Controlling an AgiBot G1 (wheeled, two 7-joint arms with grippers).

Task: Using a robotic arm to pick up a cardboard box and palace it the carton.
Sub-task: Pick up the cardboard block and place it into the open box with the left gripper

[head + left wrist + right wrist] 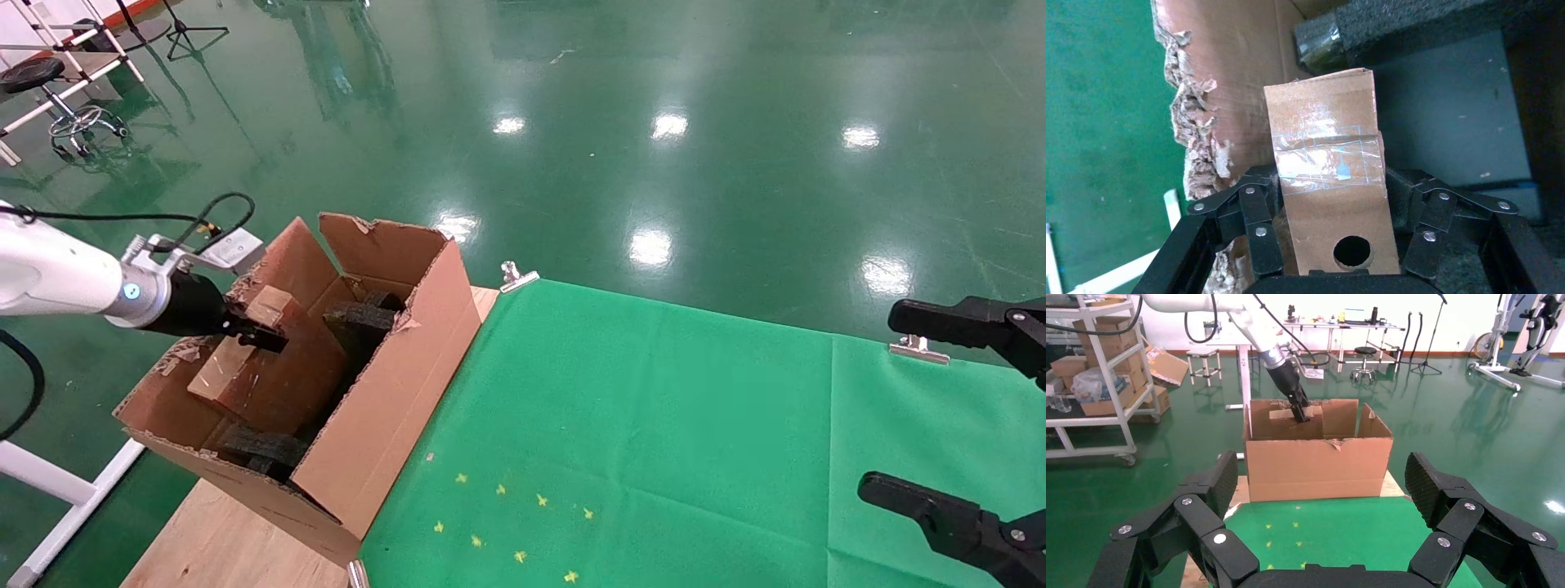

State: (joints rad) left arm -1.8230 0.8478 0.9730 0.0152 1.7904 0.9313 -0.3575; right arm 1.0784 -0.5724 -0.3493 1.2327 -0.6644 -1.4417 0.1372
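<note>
My left gripper should keep going down until the cardboard box (227,371) sits low. The cardboard box runs along the carton's torn side, above the gap (299,392) between the foam blocks.
The small taped cardboard box (225,371) with a round hole (1352,251) is tilted inside the large torn-flap carton (392,392). My left gripper (261,333) on the white robotic arm (57,278) is shut on the box's upper end, one finger (1257,202) on each side. In the left wrist view the cardboard box (1327,177) fills the jaws of my left gripper (1330,184). Black foam blocks (359,322) stand beside it in the carton. My right gripper (915,408) hangs open and empty over the table's right side, also seen as the right gripper (1322,474) facing the carton (1318,465).
A green cloth (654,425) covers the table, clipped at its far edge by metal clips (517,278), with yellow star marks (507,523) near the front. Bare wood (221,547) shows at the left corner under the carton. Shelving (1095,373) and stools stand on the green floor beyond.
</note>
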